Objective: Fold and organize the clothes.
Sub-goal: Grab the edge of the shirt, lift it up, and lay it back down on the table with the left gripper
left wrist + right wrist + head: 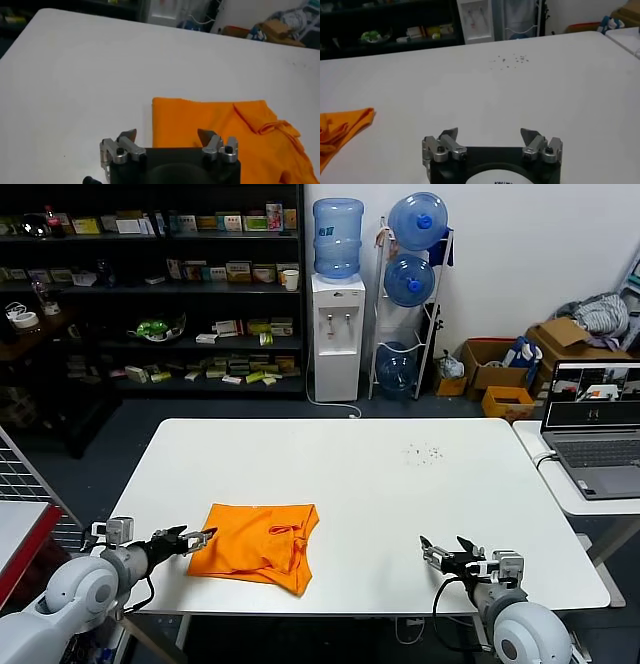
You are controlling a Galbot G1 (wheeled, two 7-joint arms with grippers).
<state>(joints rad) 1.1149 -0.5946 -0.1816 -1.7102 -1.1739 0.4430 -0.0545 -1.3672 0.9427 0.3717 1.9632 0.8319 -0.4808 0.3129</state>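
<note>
My gripper will carry the T-shirt's smooth edge (pixel 207 541) across, and that edge will fold over and pull the rest of the T-shirt along, because it lies limp beside crumpled folds (pixel 285 536).
The clothes are one bright orange T-shirt (pixel 258 545), loosely doubled over and rumpled on the white table (pixel 380 474) near its front left. My left gripper (pixel 199 537) is open right at the shirt's left edge, nothing between its fingers; its wrist view shows the orange T-shirt (pixel 225 130) just past the spread fingertips (pixel 128 134). Low at the table's front right my right gripper (pixel 446 548) is open and empty. In the right wrist view the right gripper (pixel 489 133) faces bare table, with a corner of the T-shirt (pixel 340 127) far off.
A laptop (pixel 594 424) sits on a side table at the right. Small dark specks (pixel 425 451) dot the tabletop at the back right. Beyond the table stand a water dispenser (pixel 335 334), shelves (pixel 160 284) and cardboard boxes (pixel 500 369).
</note>
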